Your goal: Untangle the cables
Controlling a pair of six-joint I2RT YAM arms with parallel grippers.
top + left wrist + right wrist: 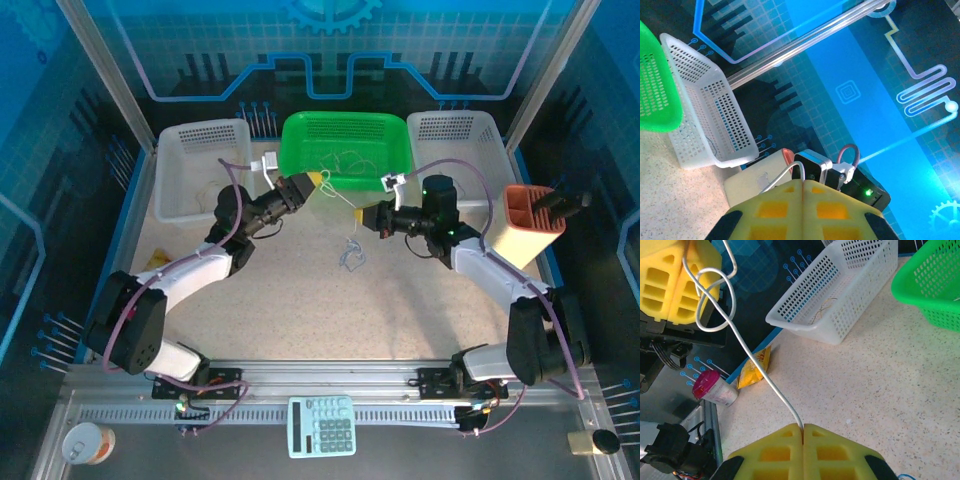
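I should slacken the taut whitish cable, because a pull on it tightens its loop (328,186) by my left gripper, and my left gripper should go to the blue-grey tangle (352,257).
A whitish cable (340,198) stretches taut above the table between my two grippers. My left gripper (318,181) is shut on one end, by the green basket's front rim; in the left wrist view the cable (781,176) leaves the closed yellow fingertips of that gripper (804,184). My right gripper (364,213) is shut on the other end. In the right wrist view the cable (747,355) runs from my right gripper (802,428) up through a loop (715,300) to the left gripper's yellow fingers (667,280). A small blue-grey tangle (350,255) hangs below my right gripper. More thin cables (345,160) lie in the green basket.
The green basket (300,165) stands at the back centre between two white baskets (175,190) (480,125). The left one (855,270) holds a yellowish cord (822,305). An orange-topped holder (530,225) stands at the right. A yellow packet (756,369) and a pink-lidded bottle (715,388) lie at the left edge.
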